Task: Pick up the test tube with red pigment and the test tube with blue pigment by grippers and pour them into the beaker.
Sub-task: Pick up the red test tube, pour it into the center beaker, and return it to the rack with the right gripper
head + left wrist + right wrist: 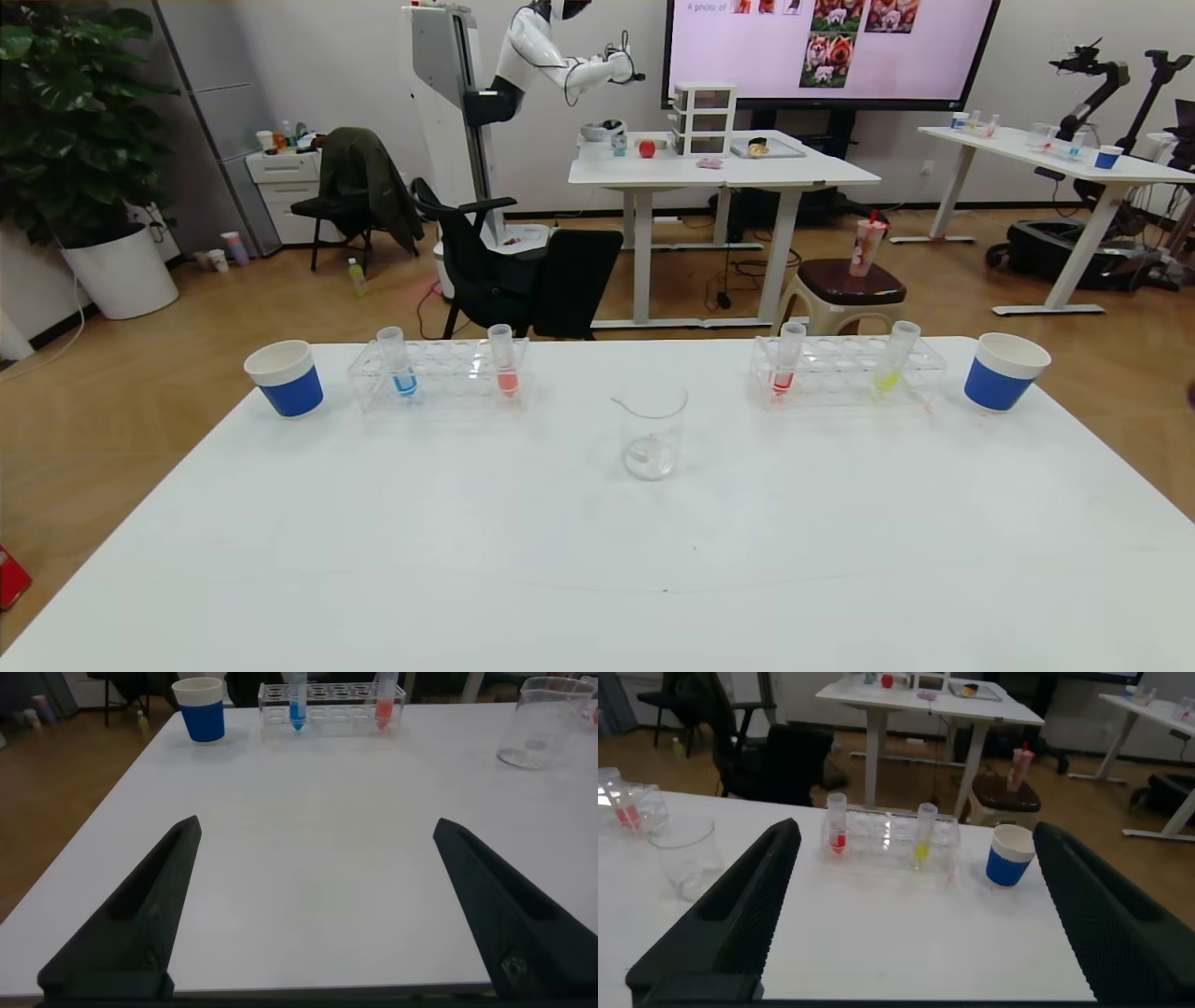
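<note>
Red pigment sits low (pixel 781 382) in the open red test tube (pixel 789 357). I expect the pigment to flow out into a shallow pool in the beaker when I pour.
The red test tube (pixel 785 366) stands in the right clear rack (pixel 845 371), also in the right wrist view (pixel 837 829). The blue test tube (pixel 399 362) stands in the left clear rack (pixel 439 373), also in the left wrist view (pixel 297 698). The clear beaker (pixel 652 434) stands between the racks, empty as far as I can see. Neither gripper shows in the head view. My left gripper (pixel 316 831) is open and empty over the near table. My right gripper (pixel 915 835) is open and empty, short of the right rack.
A salmon-orange tube (pixel 504 360) stands in the left rack and a yellow-green tube (pixel 894 357) in the right rack. Blue-and-white paper cups stand at the far left (pixel 286 377) and far right (pixel 1001 371). The white table (pixel 597 560) is bare in front.
</note>
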You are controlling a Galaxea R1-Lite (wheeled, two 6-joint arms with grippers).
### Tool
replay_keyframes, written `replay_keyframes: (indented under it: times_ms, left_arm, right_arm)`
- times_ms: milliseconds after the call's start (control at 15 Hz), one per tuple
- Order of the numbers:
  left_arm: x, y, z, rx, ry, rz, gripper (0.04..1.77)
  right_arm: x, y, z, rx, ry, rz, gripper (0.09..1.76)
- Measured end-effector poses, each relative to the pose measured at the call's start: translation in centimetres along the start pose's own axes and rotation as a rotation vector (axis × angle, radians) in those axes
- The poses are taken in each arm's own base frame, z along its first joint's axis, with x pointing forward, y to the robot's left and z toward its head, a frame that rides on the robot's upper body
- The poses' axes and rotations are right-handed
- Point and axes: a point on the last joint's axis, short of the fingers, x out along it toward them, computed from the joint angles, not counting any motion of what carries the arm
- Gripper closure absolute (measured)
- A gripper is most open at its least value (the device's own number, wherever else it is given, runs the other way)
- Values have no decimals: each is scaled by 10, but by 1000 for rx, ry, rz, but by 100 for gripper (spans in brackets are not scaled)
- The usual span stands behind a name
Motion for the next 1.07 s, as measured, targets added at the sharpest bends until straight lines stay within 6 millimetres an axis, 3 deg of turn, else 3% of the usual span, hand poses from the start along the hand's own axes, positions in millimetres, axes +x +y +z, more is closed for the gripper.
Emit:
replay_keyframes:
  times_ms: [267, 533, 1067]
  left_arm:
    - [0, 0, 0, 0, 0, 0, 8]
    - [0, 0, 0, 0, 0, 0, 8]
    - [0, 0, 0, 0, 0, 0, 8]
  right_arm:
    - [84, 14, -4, 25, 31, 79, 11]
    - [153, 40, -36, 71, 44, 123, 11]
    - [226, 78, -126, 83, 47, 112, 11]
